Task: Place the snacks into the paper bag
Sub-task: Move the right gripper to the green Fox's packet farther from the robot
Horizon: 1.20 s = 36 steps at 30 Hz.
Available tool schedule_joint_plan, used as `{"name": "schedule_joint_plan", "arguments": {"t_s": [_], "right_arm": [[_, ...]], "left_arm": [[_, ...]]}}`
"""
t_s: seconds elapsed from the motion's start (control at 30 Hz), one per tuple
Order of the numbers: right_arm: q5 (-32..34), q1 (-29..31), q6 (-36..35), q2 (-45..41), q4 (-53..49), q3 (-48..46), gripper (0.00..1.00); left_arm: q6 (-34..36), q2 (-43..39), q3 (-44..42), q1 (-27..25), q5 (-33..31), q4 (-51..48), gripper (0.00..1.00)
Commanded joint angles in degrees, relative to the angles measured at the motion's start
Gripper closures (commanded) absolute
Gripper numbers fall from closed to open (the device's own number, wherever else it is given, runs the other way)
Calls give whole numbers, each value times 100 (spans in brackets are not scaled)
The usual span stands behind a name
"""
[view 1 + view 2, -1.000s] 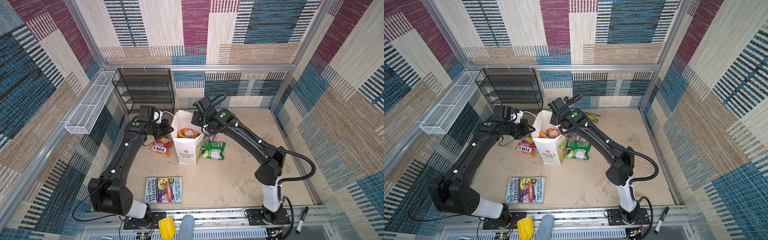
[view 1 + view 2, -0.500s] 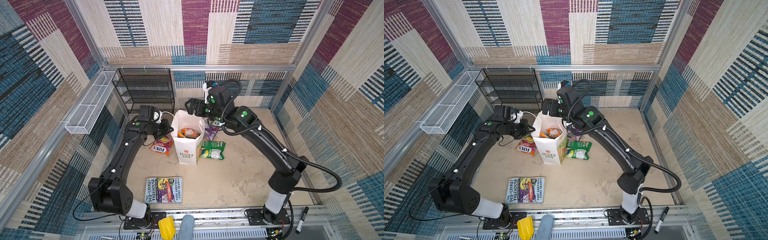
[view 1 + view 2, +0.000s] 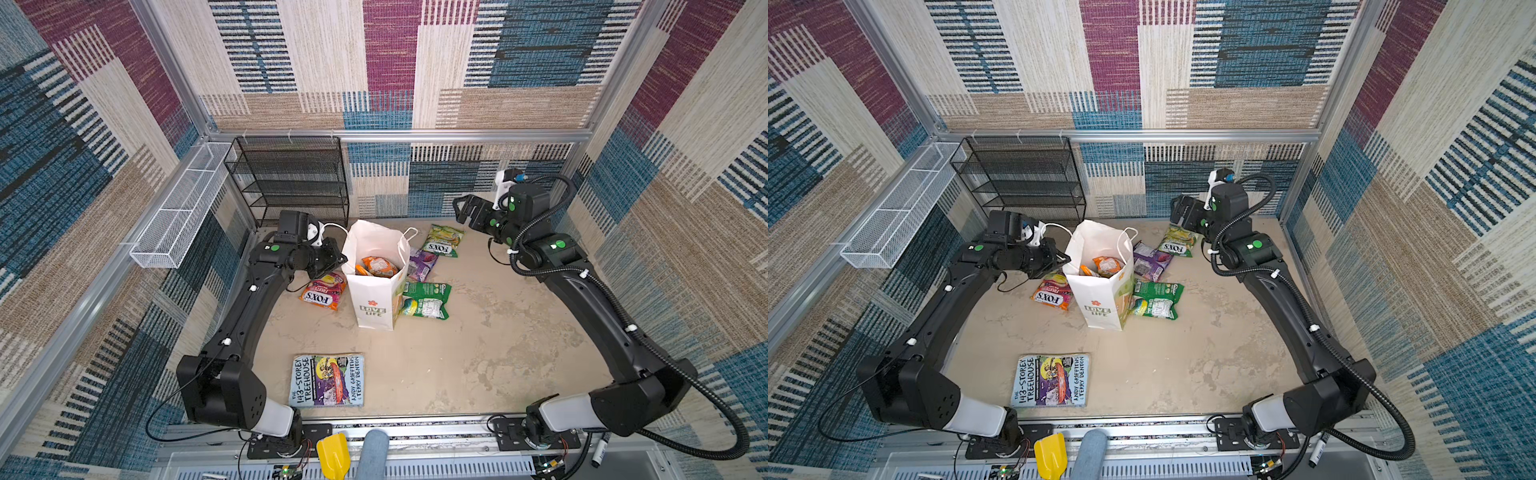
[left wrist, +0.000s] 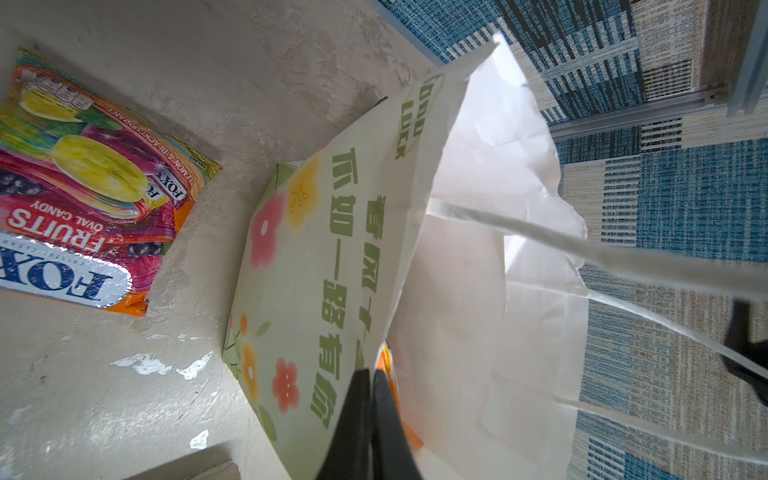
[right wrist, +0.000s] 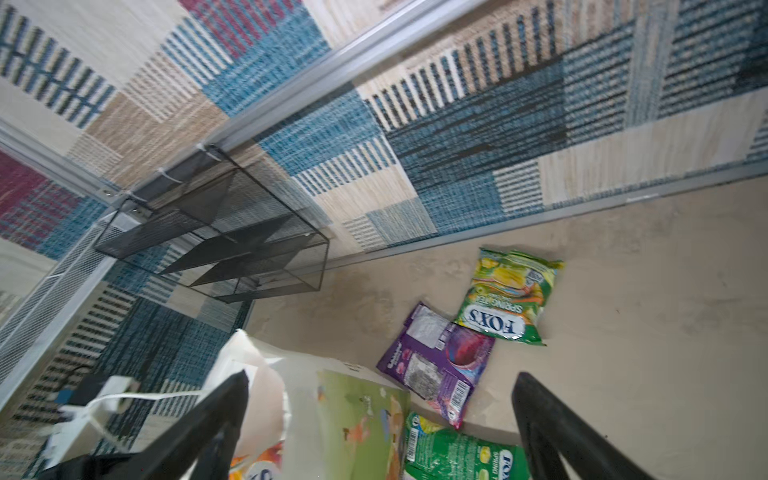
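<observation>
The yellow-green packet's side [image 3: 456,243] away from the purple packet is clear. My open right gripper should keep going down until its fingers reach around the yellow-green packet [image 3: 441,240].
The white paper bag [image 3: 374,303] stands upright mid-table with orange snacks [image 3: 376,266] inside. My left gripper [image 3: 338,259] is shut on the bag's left rim; in the left wrist view the gripper [image 4: 370,374] pinches the bag's printed side panel [image 4: 316,249]. A pink-red FOX'S packet [image 3: 322,291] lies left of the bag. Purple [image 3: 422,264], yellow-green [image 3: 442,241] and green [image 3: 426,299] packets lie to its right. My right gripper [image 3: 461,210] hangs open and empty, high at the back right, above the yellow-green packet [image 5: 507,295].
A paperback book [image 3: 328,380] lies near the front edge. A black wire shelf [image 3: 291,183] stands at the back left against the wall. A white wire basket [image 3: 178,208] hangs on the left wall. A yellow tool [image 3: 332,455] sits below the front rail.
My right arm has pulled up and away from over the bag toward the back right, and its jaws have opened. The left gripper has kept its hold on the bag rim.
</observation>
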Motion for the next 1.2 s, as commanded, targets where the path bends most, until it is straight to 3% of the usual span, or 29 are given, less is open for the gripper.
{"name": "schedule_joint_plan", "arguments": {"t_s": [0.0,0.2,0.4,0.53,0.77,0.87,1.0,1.17], "right_arm": [[-609,-420,305,214,1136,-642,0],[-791,-921,706,1496,2360,-1264,0],[-1196,-1126,1694,3269,2708,-373,0],[-1052,-1119,1862,4225,2004,722,0],[-1201,-1036,1783,5233,1412,1798,3],[-1035,-992,1553,5429,1014,2084,3],[-1291,-975,1380,5578,929,2223,3],[-1329,-965,1307,5981,527,2764,13]], "left_arm": [[-40,20,-16,8,102,86,100],[-61,38,-6,8,185,81,100],[-81,63,-36,8,209,117,100],[-113,158,-35,6,285,110,100],[-104,106,-32,8,260,113,100],[-131,116,-32,8,331,109,100],[-165,75,-20,8,431,114,100],[-152,23,-51,8,350,148,100]]}}
